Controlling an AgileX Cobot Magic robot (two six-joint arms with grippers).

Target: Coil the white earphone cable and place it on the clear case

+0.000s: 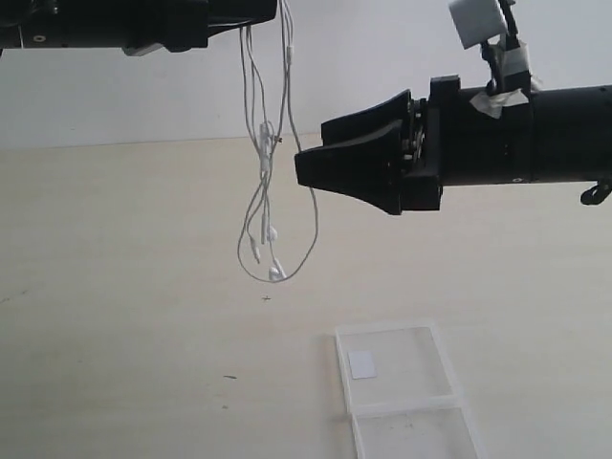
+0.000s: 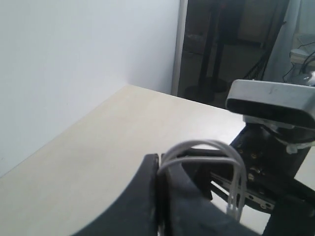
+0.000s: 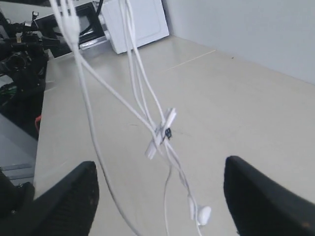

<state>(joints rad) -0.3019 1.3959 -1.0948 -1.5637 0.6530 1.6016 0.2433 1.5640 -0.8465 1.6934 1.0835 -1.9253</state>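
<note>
My right gripper should keep going toward this narrow bundle (image 1: 266,175) until its open fingers are on both sides of it, then close, because the parts of the cable (image 3: 160,133) come together ahead of the fingers.
The white earphone cable (image 1: 264,158) hangs in long loops above the table, one of the loops (image 1: 275,253) lowest. At the top of the exterior view my left gripper (image 1: 268,11) is shut on it; in the left wrist view a loop of the cable (image 2: 206,146) arches out of the closed left gripper (image 2: 158,164). My right gripper (image 1: 310,150) is open just right of the strands. In the right wrist view the cable (image 3: 160,130) and an earbud (image 3: 204,214) dangle ahead of the open right gripper (image 3: 162,191). The clear case (image 1: 406,368), with its white sticker (image 1: 361,363), lies open flat below.
The pale wooden table (image 1: 124,287) runs back to a white wall (image 1: 143,96). The right wrist view shows a white box (image 3: 135,22) and dark equipment (image 3: 19,54) past the table's edge. The right arm's camera housing (image 2: 273,101) sits close to the left gripper.
</note>
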